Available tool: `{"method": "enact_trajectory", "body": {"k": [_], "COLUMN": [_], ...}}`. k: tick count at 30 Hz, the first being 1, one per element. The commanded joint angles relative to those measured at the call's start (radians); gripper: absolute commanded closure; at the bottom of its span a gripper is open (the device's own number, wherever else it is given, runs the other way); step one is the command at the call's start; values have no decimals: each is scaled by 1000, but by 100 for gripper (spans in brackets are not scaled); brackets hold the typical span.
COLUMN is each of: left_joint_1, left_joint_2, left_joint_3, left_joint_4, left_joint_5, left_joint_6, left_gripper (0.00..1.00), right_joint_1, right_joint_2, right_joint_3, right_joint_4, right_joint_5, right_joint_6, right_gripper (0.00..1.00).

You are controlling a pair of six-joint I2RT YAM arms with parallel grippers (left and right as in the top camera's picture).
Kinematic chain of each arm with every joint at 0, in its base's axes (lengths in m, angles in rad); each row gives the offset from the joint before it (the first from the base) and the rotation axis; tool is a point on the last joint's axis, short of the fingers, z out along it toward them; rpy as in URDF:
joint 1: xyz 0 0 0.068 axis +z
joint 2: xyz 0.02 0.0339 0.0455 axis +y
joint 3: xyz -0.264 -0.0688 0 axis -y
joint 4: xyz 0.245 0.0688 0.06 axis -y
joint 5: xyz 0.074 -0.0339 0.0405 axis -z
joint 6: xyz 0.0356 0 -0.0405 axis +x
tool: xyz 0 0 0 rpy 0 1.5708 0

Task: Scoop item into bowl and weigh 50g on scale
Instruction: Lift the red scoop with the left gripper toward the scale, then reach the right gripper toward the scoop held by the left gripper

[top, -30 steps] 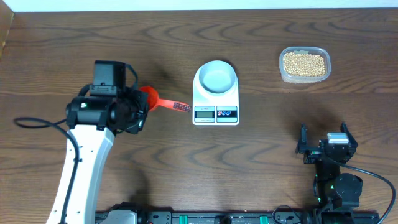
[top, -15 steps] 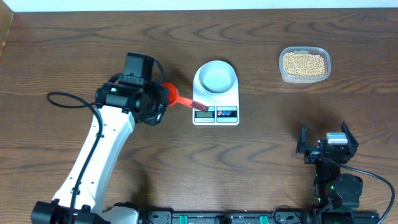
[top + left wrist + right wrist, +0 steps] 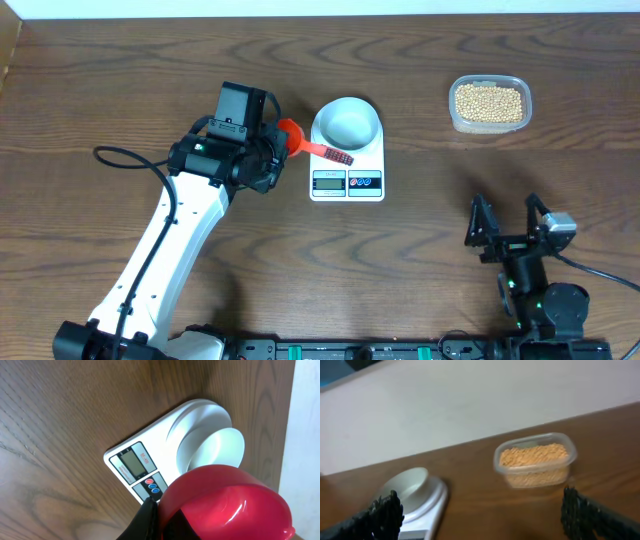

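The red scoop (image 3: 292, 137) is held by its cup in my left gripper, far from the beans. Next, my right gripper grabs the scoop's handle (image 3: 337, 155) before it scoops.
The white scale (image 3: 347, 172) stands mid-table with the pale bowl (image 3: 346, 124) on it; the bowl looks empty. My left gripper (image 3: 278, 148) is shut on a red scoop (image 3: 291, 133), whose handle (image 3: 336, 157) reaches over the scale's left edge. In the left wrist view the scoop (image 3: 230, 510) fills the lower right, above the scale (image 3: 135, 462) and the bowl (image 3: 212, 447). The tan beans (image 3: 488, 101) lie in a clear tub (image 3: 490, 124) at the back right. My right gripper (image 3: 510, 232) is open and empty at the front right, facing the tub (image 3: 535, 477) and beans (image 3: 532, 455).
A black cable (image 3: 125, 158) trails from the left arm over the table's left side. The table's far edge meets a white wall (image 3: 470, 405). The scale and bowl show blurred at the right wrist view's lower left (image 3: 415, 492).
My left arm has carried the red scoop right and toward the back, from the table's left up to the scale's left edge. The right gripper has shifted and tilted slightly.
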Motion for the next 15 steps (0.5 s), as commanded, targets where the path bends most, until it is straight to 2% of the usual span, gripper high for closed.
{"method": "enact_trajectory", "body": {"k": [1, 4, 9, 15], "left_joint_1": [-2, -2, -2, -2], "left_joint_2": [2, 2, 2, 2], "left_joint_3": [2, 2, 2, 2], "left_joint_4": [4, 4, 3, 4], "left_joint_5": [-14, -14, -14, -14], "left_joint_6": [-27, -27, -42, -80], "left_gripper": [93, 93, 93, 93], "right_joint_1": [-10, -10, -10, -10], "right_joint_2": [52, 157, 417, 747], "right_joint_3": [126, 241, 436, 601], "right_joint_4": [-49, -113, -193, -202], "right_joint_5": [-63, -91, -261, -564], "right_joint_6": [60, 51, 14, 16], "right_gripper": [1, 1, 1, 1]}}
